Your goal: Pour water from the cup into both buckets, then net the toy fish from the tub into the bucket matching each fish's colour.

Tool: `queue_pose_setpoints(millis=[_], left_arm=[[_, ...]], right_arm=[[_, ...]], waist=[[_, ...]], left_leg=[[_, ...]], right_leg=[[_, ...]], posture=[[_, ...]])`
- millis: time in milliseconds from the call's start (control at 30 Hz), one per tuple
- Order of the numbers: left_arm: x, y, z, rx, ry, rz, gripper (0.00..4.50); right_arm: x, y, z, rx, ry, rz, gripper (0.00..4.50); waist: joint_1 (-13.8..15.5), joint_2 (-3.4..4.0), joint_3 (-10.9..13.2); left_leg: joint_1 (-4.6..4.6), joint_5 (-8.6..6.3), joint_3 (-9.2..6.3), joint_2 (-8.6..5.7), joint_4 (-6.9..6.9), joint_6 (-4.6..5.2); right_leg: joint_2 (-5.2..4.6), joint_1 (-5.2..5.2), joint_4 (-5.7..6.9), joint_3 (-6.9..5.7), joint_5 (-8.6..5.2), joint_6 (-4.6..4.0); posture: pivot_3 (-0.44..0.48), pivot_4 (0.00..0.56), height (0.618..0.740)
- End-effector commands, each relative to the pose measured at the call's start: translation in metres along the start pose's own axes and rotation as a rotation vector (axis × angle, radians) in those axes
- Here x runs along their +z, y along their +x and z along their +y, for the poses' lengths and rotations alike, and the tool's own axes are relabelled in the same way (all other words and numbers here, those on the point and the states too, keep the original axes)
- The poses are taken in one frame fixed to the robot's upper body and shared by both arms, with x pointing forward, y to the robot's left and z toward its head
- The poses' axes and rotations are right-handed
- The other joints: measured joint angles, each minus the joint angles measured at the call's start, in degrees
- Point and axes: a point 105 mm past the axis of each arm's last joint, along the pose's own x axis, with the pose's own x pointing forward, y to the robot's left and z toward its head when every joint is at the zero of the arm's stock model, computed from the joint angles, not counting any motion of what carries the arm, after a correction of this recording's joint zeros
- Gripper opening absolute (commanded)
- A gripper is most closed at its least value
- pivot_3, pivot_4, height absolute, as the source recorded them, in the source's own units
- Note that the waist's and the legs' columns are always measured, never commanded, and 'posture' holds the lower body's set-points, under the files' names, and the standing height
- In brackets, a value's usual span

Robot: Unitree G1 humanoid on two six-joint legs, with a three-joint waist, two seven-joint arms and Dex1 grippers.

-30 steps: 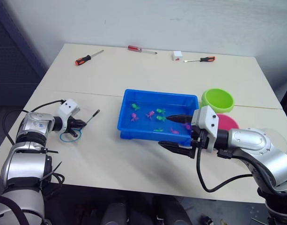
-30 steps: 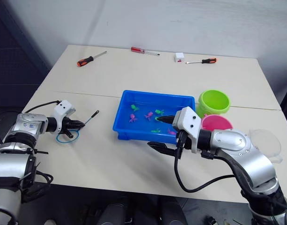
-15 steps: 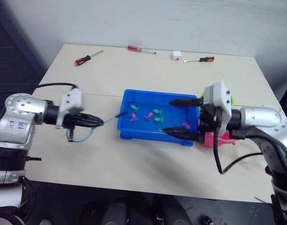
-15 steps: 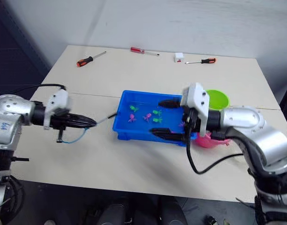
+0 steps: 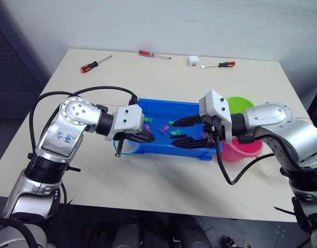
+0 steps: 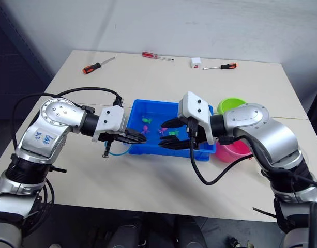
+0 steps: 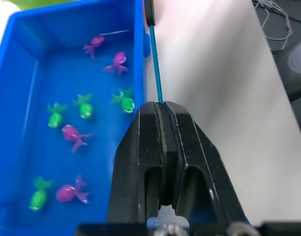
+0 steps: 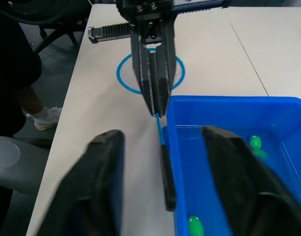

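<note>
The fish (image 8: 257, 145) will drift around when the robot sweeps the net through, because a bright waterline (image 8: 189, 126) runs along the inside of the blue tub.
The blue tub (image 5: 168, 102) sits mid-table with several green fish (image 7: 85, 109) and pink fish (image 7: 71, 133) in it. My left gripper (image 5: 149, 137) is at the tub's left end, shut on the net's thin blue shaft (image 7: 155, 78). The net's hoop (image 8: 150, 73) trails behind it over the table, and the dark handle end (image 8: 167, 182) points along the tub's rim. My right gripper (image 5: 175, 130) is open over the tub, its fingers either side of that handle end without touching it. The green bucket (image 5: 242, 105) and pink bucket (image 5: 244, 148) stand right of the tub. The clear cup (image 5: 269, 169) is mostly hidden behind my right arm.
Three red-handled screwdrivers (image 5: 95, 63) (image 5: 154, 54) (image 5: 219, 65) and a small white block (image 5: 194, 61) lie along the table's far side. A person's shoe (image 8: 42, 118) shows on the floor beyond the table's near edge.
My left arm has lifted the net off the table's left side and swung it right to the tub's left end. My right gripper has moved left across the tub towards the handle.
</note>
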Motion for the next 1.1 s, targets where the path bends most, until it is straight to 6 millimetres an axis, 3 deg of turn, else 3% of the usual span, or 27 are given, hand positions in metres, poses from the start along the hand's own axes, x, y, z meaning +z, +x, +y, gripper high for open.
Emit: queue_pose_setpoints(millis=[33, 533, 700, 900, 1100], left_arm=[[0.011, 0.001, 0.000, -0.012, 0.050, -0.022, 0.00], [0.016, 0.001, 0.003, -0.012, 0.049, -0.041, 0.00], [0.017, 0.001, 0.005, -0.010, 0.046, -0.049, 0.00], [0.022, -0.002, 0.011, 0.020, -0.024, -0.101, 0.00], [0.029, -0.025, 0.013, 0.058, -0.239, -0.262, 2.10]], right_arm=[[0.005, 0.003, 0.003, 0.009, -0.063, 0.007, 2.29], [0.003, 0.003, 0.002, 0.001, -0.095, 0.022, 2.29], [0.003, 0.003, 0.002, 0.002, -0.112, 0.032, 0.03], [0.003, 0.000, 0.002, -0.007, -0.134, 0.042, 0.03], [0.007, -0.023, -0.005, -0.101, -0.190, 0.083, 0.00]], waist=[[-0.03, 0.00, 0.00], [-0.01, 0.00, 0.00], [-0.01, 0.00, 0.00], [-0.01, 0.00, 0.00], [0.02, 0.00, 0.00]], left_leg=[[0.00, 0.00, 0.00, 0.00, 0.00, 0.00], [0.01, 0.01, -0.01, 0.00, 0.02, -0.01], [0.00, 0.01, -0.01, 0.00, 0.02, -0.01], [0.01, 0.01, -0.01, 0.00, 0.03, -0.01], [0.00, 0.01, -0.02, 0.00, 0.03, -0.01]], right_leg=[[0.00, 0.00, 0.00, 0.00, 0.00, 0.00], [0.00, 0.00, 0.01, -0.01, 0.00, 0.00], [0.00, 0.00, 0.02, -0.01, 0.00, 0.00], [0.00, 0.00, 0.03, -0.01, 0.00, 0.00], [0.00, 0.00, 0.04, -0.02, 0.00, 0.00]], posture=[[0.000, 0.150, 0.740], [0.000, 0.150, 0.740], [0.000, 0.150, 0.740], [0.000, 0.150, 0.740], [0.000, 0.150, 0.740]])
